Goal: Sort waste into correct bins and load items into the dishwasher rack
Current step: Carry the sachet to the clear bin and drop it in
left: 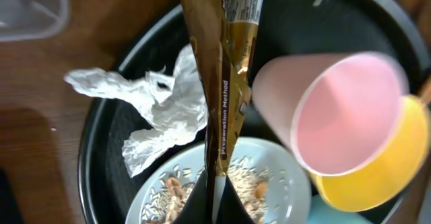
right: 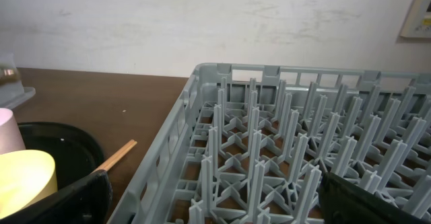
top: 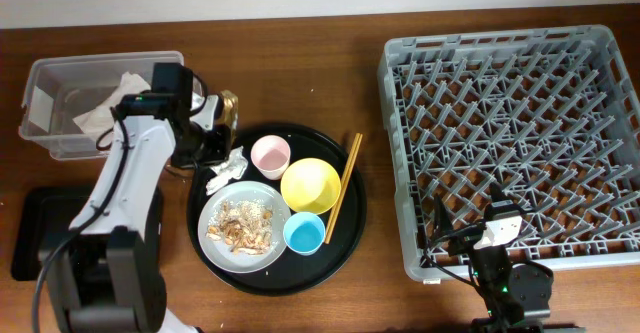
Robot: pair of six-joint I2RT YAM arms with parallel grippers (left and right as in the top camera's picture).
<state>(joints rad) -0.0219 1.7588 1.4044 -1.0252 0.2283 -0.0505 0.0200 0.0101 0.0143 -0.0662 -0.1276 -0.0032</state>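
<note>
The brown snack wrapper [top: 230,111] hangs free above the crumpled white napkin, so my left gripper should keep moving to the open clear box [top: 82,91] and let go there.
My left gripper [top: 222,113] [left: 217,196] is shut on the brown snack wrapper [left: 225,96] and holds it above the rear left rim of the round black tray [top: 350,233]. A crumpled white napkin [top: 225,170] [left: 165,109] lies on that tray, next to the plate [top: 215,213] [left: 286,177] with food scraps [top: 245,225]. The pink cup [top: 270,155] [left: 337,109], yellow bowl [top: 309,185], blue cup [top: 303,233] and chopsticks [top: 346,185] also sit on the tray. My right gripper [top: 492,235] [right: 215,200] is open and empty over the front edge of the dishwasher rack [top: 510,123] [right: 283,143].
The clear box [top: 60,98] stands at the back left with a pale crumpled paper inside. The shallow black tray [top: 40,235] lies at the front left. The rack's grid holds nothing.
</note>
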